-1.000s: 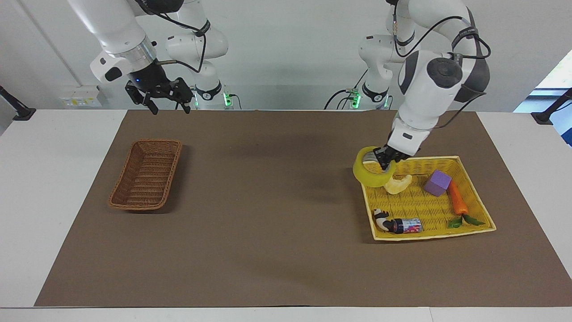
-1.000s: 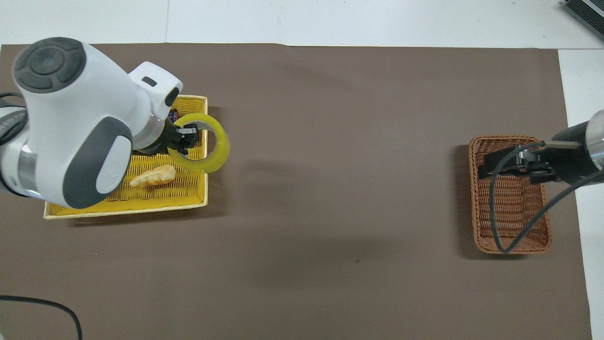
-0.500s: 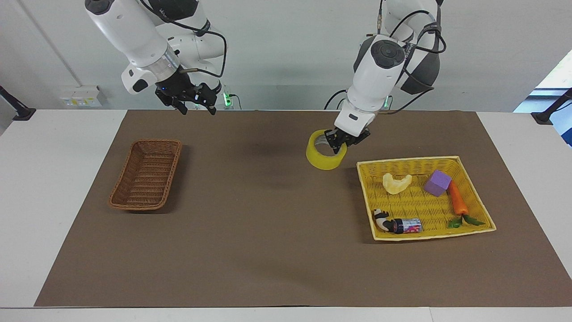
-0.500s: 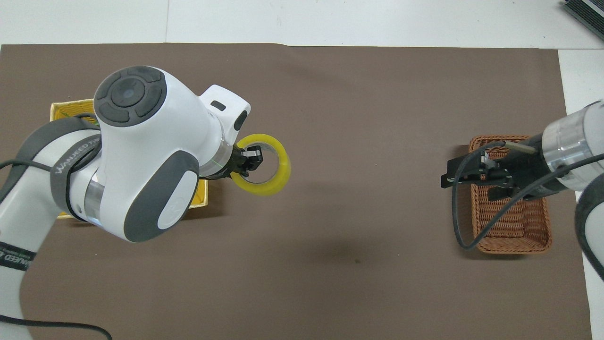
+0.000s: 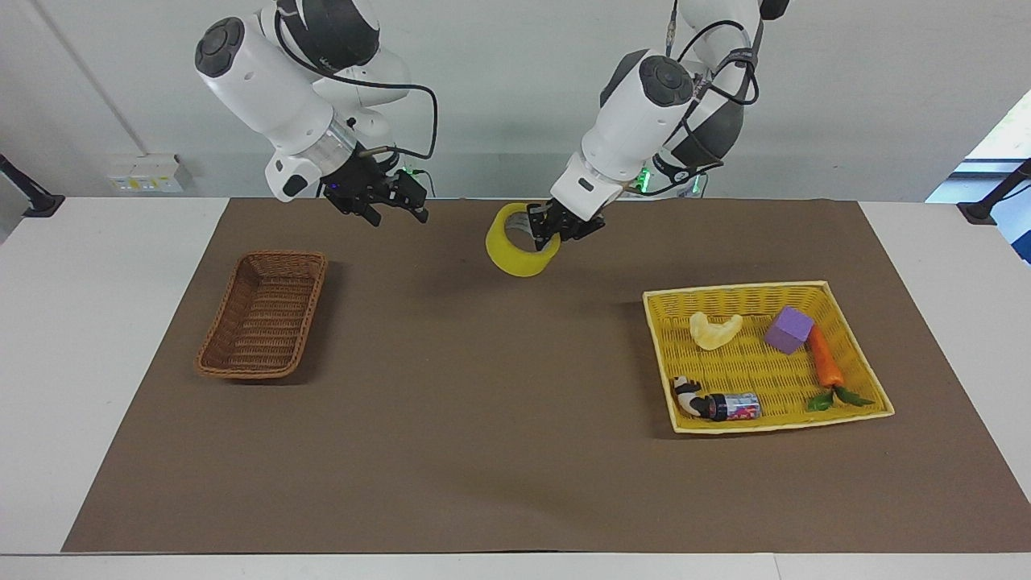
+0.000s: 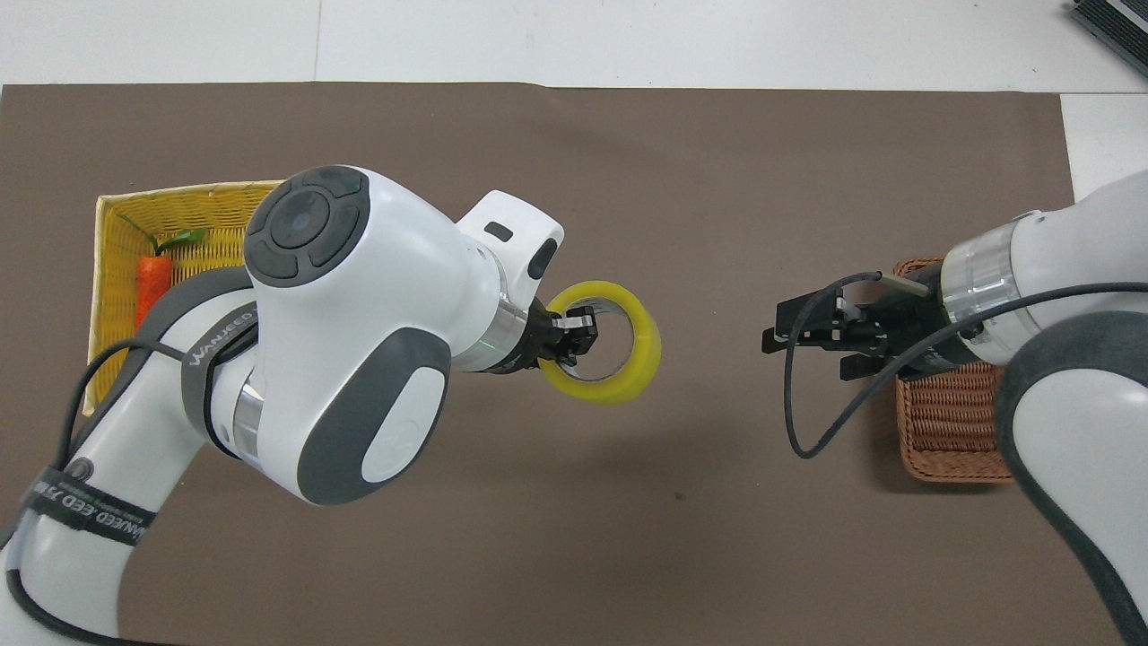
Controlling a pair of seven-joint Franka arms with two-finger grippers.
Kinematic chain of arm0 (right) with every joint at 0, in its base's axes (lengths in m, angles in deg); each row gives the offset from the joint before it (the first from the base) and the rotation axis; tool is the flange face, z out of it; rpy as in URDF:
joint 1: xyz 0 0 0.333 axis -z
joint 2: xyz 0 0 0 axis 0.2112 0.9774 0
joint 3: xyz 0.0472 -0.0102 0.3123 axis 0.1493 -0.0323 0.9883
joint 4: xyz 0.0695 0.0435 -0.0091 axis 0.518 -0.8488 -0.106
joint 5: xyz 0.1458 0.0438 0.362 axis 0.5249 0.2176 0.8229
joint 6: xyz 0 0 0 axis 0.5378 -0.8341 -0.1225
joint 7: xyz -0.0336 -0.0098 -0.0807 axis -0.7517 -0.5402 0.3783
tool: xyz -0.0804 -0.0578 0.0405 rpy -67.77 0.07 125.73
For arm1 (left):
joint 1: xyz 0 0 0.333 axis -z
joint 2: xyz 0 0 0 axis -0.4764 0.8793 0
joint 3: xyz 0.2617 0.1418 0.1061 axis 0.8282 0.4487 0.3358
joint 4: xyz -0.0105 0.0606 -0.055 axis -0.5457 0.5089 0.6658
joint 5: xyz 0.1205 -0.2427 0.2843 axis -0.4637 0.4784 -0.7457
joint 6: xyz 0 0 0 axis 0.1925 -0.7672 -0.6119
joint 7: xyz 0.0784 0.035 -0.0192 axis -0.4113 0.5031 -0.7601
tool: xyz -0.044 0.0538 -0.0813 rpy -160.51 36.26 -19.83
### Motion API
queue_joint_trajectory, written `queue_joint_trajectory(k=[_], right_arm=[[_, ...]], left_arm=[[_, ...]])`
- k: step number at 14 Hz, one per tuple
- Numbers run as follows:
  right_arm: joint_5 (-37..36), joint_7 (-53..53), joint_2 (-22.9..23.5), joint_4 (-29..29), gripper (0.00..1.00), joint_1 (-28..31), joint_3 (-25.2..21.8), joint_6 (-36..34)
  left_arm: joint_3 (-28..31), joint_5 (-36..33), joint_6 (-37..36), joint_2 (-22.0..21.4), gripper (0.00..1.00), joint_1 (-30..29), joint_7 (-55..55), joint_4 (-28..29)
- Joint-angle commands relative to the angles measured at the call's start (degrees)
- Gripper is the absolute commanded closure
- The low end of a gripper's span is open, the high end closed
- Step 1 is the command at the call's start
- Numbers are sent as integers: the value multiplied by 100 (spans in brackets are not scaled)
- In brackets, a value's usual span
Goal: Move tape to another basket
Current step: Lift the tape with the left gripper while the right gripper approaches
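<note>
My left gripper is holding the tape far away from the brown basket. My right gripper should therefore grab the tape's free rim and bring the tape over the basket.
My left gripper is shut on the rim of the yellow tape roll and holds it in the air over the bare brown mat, about mid-table. In the overhead view the tape hangs from the left gripper, which pinches the rim with one finger inside the ring. My right gripper is open and empty in the air, over the mat beside the brown wicker basket, facing the tape. In the overhead view the right gripper is a short gap from the tape, and the right arm covers part of the brown basket.
The yellow basket at the left arm's end holds a carrot, a purple block, a pale curved piece and a small bottle. A brown mat covers the table.
My left gripper has carried the tape up out of the yellow basket toward mid-table. My right gripper has moved from over the brown basket toward the tape.
</note>
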State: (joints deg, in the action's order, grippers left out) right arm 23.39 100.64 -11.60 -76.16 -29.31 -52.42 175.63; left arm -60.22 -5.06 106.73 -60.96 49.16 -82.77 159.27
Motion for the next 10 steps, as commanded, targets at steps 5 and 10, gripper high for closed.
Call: queue_joint_trajectory(k=[5, 10], right_arm=[[961, -100, -106, -415, 0, -82, 6, 746], [1614, -251, -61, -370, 0, 95, 6, 1008]], left_arm=[[-5, 666, 428, -107, 100, 29, -19, 109], [-22, 789, 419, -159, 100, 108, -54, 188]])
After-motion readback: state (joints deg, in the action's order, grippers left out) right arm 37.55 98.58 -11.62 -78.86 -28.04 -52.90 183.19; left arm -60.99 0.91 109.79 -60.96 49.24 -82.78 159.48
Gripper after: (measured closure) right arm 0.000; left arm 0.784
